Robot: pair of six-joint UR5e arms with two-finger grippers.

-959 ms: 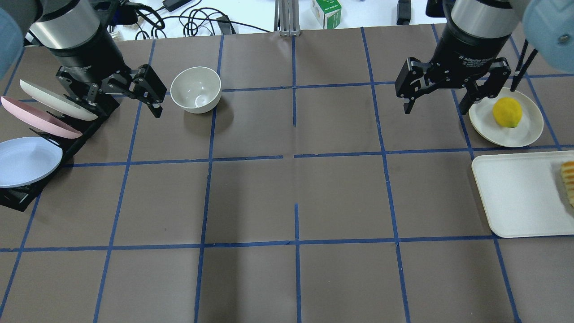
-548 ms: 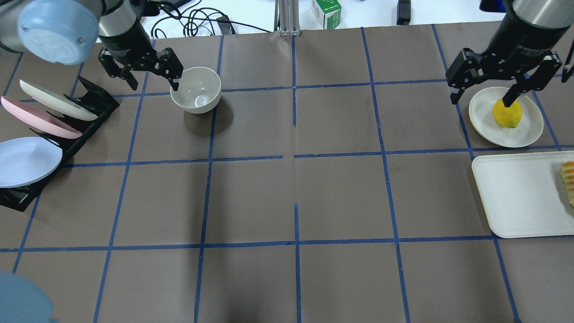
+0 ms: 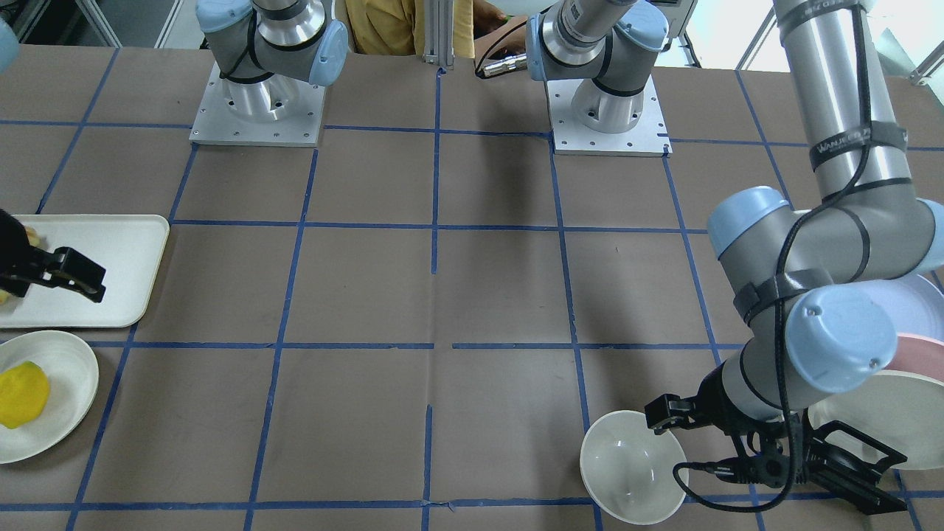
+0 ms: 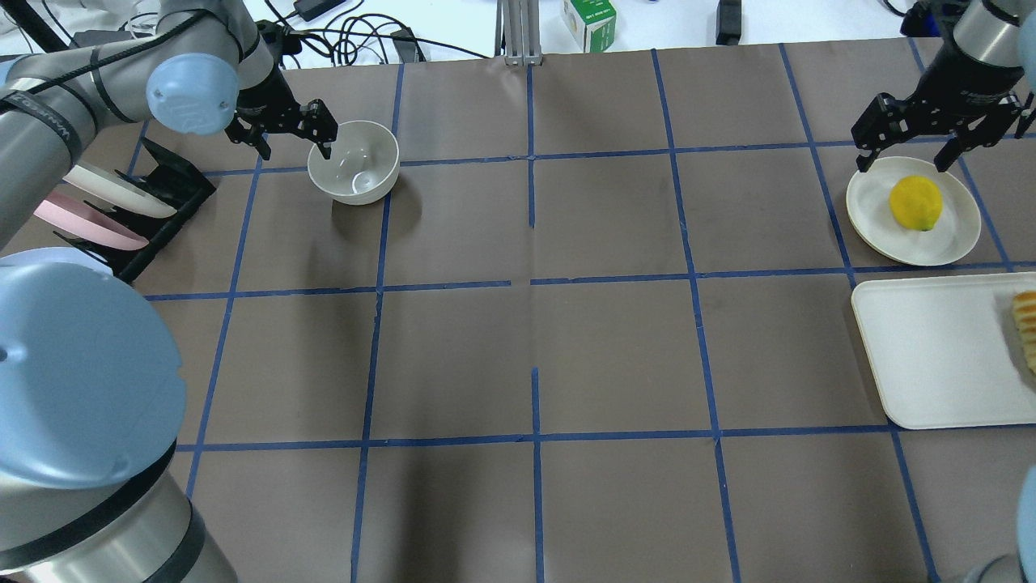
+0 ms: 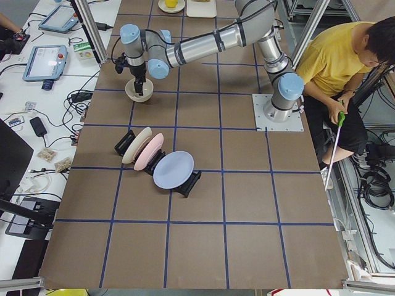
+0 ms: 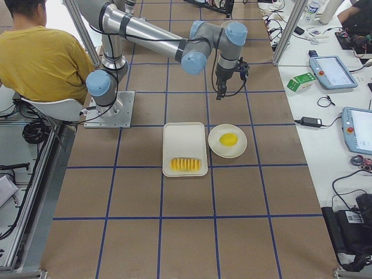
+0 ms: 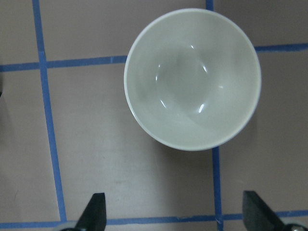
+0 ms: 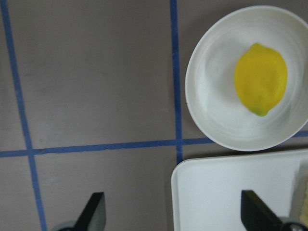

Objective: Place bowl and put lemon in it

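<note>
The off-white bowl is far from the lemon's plate. My left gripper should move the bowl closer while my right gripper grabs the yellow lemon.
The off-white bowl [image 4: 354, 162] stands upright and empty at the far left of the table; it also shows in the front view [image 3: 634, 468] and in the left wrist view [image 7: 192, 79]. My left gripper [image 4: 293, 146] is open and empty, just left of the bowl's rim, with the bowl outside its fingers [image 7: 94, 211]. The yellow lemon [image 4: 915, 202] lies on a shallow white plate [image 4: 870, 206] at the far right, and shows in the right wrist view [image 8: 260, 79]. My right gripper [image 4: 905, 160] is open and empty, above the plate's far edge.
A black rack [image 4: 166, 190] with cream, pink and blue plates stands left of the bowl. A white tray [image 4: 939, 356] with a striped piece of bread lies next to the lemon's plate. Cables and a small box [image 4: 589, 23] lie beyond the far edge.
My left gripper has moved from beside the rack up to the bowl's left rim. My right gripper has moved right and away, from left of the plate to over its far edge. Both stayed open.
</note>
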